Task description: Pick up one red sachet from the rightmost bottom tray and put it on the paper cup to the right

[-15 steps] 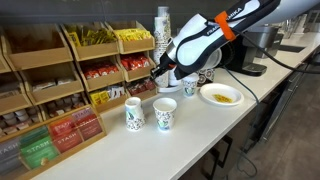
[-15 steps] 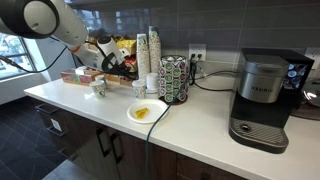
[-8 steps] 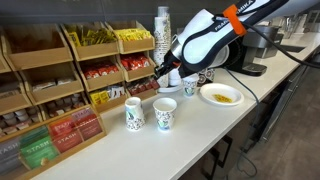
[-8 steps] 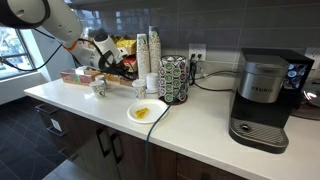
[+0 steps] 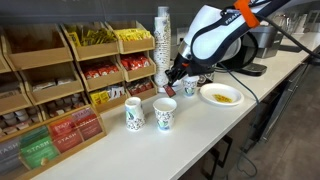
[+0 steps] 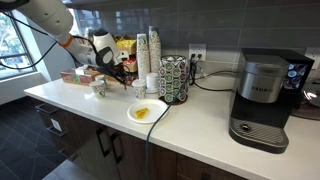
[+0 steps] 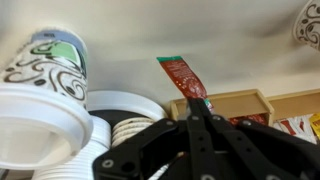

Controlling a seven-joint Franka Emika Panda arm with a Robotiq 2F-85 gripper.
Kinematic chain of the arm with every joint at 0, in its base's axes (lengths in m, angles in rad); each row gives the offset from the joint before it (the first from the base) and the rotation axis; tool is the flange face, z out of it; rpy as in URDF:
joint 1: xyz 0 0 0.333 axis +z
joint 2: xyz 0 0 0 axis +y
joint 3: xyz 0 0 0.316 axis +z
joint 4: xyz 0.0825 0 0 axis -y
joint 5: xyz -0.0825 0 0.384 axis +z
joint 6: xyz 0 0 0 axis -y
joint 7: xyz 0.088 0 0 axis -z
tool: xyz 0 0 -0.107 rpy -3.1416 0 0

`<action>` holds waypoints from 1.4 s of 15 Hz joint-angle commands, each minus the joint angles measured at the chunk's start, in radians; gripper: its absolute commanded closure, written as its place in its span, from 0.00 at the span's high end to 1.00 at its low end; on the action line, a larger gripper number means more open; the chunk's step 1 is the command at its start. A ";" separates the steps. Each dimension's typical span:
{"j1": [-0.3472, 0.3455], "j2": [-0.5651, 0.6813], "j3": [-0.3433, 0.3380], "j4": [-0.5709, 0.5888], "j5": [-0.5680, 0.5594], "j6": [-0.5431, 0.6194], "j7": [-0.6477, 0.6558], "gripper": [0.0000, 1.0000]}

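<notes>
The red sachet [image 5: 169, 91] hangs low next to the lidded paper cup near the plate, so the robot's gripper should go up first and then carry the sachet over the cup's lid [image 6: 139, 82].
My gripper [image 7: 197, 108] is shut on a red sachet [image 7: 182, 78], which sticks out past the fingertips in the wrist view. In an exterior view the gripper [image 5: 172, 80] hangs in front of the wooden rack, above and just behind the two patterned paper cups. The right-hand cup [image 5: 165, 114] stands open and upright beside the left one [image 5: 134, 113]. The light-wood tray with red packets [image 5: 137, 66] is to the gripper's left; its rim also shows in the wrist view [image 7: 235, 102]. The gripper also shows by the rack in an exterior view [image 6: 118, 68].
A tall stack of cups [image 5: 162, 35] stands right behind the gripper. A further patterned cup [image 5: 192, 87] and a white plate with yellow food [image 5: 220, 95] lie to the right. A coffee machine [image 6: 262, 100] stands at the counter's far end. Tea boxes [image 5: 75, 127] lie front left.
The gripper has drawn back from the rack and moved up and to the right, carrying the red sachet. The cups and plate have not moved.
</notes>
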 commanded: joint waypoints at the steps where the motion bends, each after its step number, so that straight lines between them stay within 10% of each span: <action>1: 0.050 -0.073 -0.052 -0.052 0.021 -0.119 0.094 0.00; 21: 0.012 -0.139 -0.119 0.040 0.146 -0.327 0.269 0.00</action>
